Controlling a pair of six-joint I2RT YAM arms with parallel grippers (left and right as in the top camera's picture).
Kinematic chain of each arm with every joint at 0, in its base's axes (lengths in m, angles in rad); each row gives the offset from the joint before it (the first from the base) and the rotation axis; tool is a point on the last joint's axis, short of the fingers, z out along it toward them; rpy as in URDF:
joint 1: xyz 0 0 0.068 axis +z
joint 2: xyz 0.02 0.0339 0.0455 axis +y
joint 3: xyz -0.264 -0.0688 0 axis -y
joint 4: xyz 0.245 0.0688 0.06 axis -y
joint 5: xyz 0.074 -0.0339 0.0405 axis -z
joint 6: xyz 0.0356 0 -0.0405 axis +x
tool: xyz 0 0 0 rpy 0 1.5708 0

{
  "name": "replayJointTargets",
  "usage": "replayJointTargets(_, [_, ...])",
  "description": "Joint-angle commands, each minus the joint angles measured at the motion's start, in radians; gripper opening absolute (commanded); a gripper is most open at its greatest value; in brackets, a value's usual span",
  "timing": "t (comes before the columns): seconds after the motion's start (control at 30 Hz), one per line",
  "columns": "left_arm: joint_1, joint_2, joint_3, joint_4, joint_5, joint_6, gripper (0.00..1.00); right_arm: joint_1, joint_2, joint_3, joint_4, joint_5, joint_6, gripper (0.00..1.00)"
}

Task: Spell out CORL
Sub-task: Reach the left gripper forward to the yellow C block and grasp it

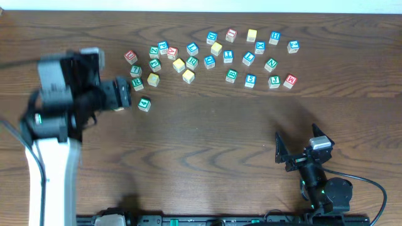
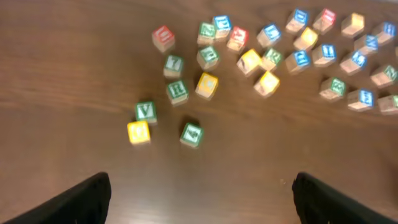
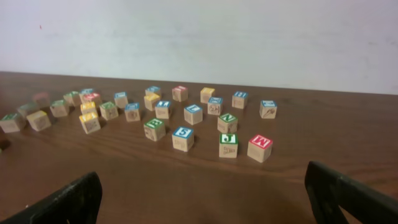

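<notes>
I should keep moving my left gripper toward the yellow C cube (image 1: pixel 153 80) until the open fingers are around it, then close them, because the cube has open wood on both sides (image 1: pixel 164 81).
A cube with a green R (image 2: pixel 177 90) lies in the left cluster (image 1: pixel 137 82), with a yellow-topped cube (image 2: pixel 207 84) right beside it (image 1: pixel 152 80). Another yellow-topped cube (image 2: pixel 138 132) sits nearer me, next to a green V cube (image 2: pixel 145 111). A cube with a blue L (image 1: pixel 249 58) stands in the right group (image 3: pixel 193 112). My left gripper (image 1: pixel 125 93) hovers open over the left edge of the cluster, nothing between its fingers (image 2: pixel 200 183). My right gripper (image 1: pixel 298 141) is open and empty near the front right (image 3: pixel 202 177), well short of the cubes.
Several more letter cubes are scattered across the far half of the table, among them a red cube (image 1: pixel 130 56) at the left end, a green cube (image 1: pixel 144 103) lying apart, and a red M cube (image 3: pixel 260 147). Bare wood lies between the arms.
</notes>
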Motion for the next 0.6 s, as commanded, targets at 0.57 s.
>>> replayJointTargets(0.57, [-0.111,0.396,0.295,-0.057,0.007,0.142,0.92,-0.005,-0.006,-0.001,-0.003,-0.01,0.003,0.99])
